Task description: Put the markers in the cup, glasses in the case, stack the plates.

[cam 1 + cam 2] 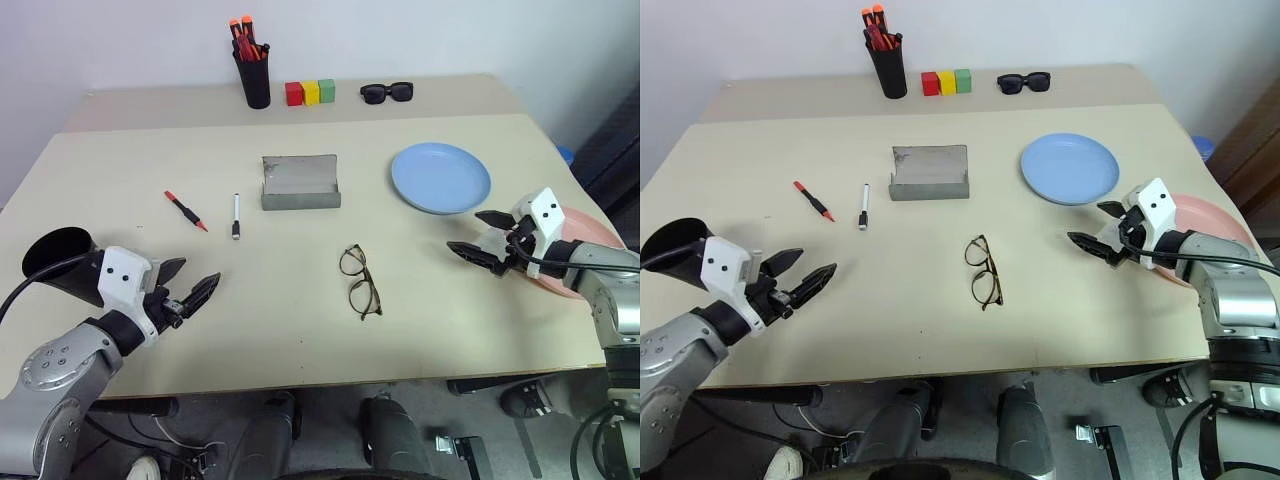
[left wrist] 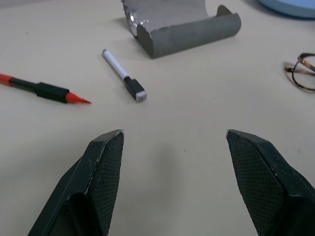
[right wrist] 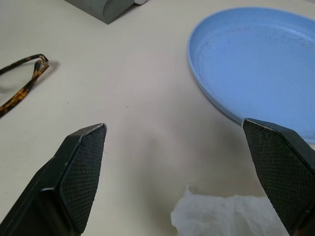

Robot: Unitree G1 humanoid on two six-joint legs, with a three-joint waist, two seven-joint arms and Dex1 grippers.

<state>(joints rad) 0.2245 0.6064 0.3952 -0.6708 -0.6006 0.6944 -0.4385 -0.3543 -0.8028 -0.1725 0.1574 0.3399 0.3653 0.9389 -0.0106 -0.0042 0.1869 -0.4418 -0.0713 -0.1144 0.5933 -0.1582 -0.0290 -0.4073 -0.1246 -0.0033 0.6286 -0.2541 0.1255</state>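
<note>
The red marker [image 1: 186, 212] looks long compared with the black cup's depth [image 1: 66, 264], so I expect the marker's end to poke out above the cup's rim when I lower the marker in.
The red marker [image 1: 185, 210] and the white marker [image 1: 236, 215] lie left of the open grey case [image 1: 300, 183]. The tortoiseshell-framed glasses [image 1: 360, 282] rest mid-table, in front of the case. The black cup [image 1: 52, 258] sits at the table's left edge, just behind my left wrist. My left gripper [image 1: 198, 273] hovers open and empty near the front left, pointing toward the markers [image 2: 123, 76]. The light blue plate [image 1: 440, 177] lies at the right. The pink plate [image 1: 592, 232] is partly hidden behind my right gripper [image 1: 465, 231], which stands open and empty between the plates and the glasses.
Along the back edge stand a tall black holder of orange-capped pens [image 1: 253, 70], three coloured blocks [image 1: 310, 93] and black sunglasses [image 1: 386, 92]. A crumpled white tissue [image 3: 221, 216] lies under my right gripper. The table's front edge runs well in front of both grippers.
</note>
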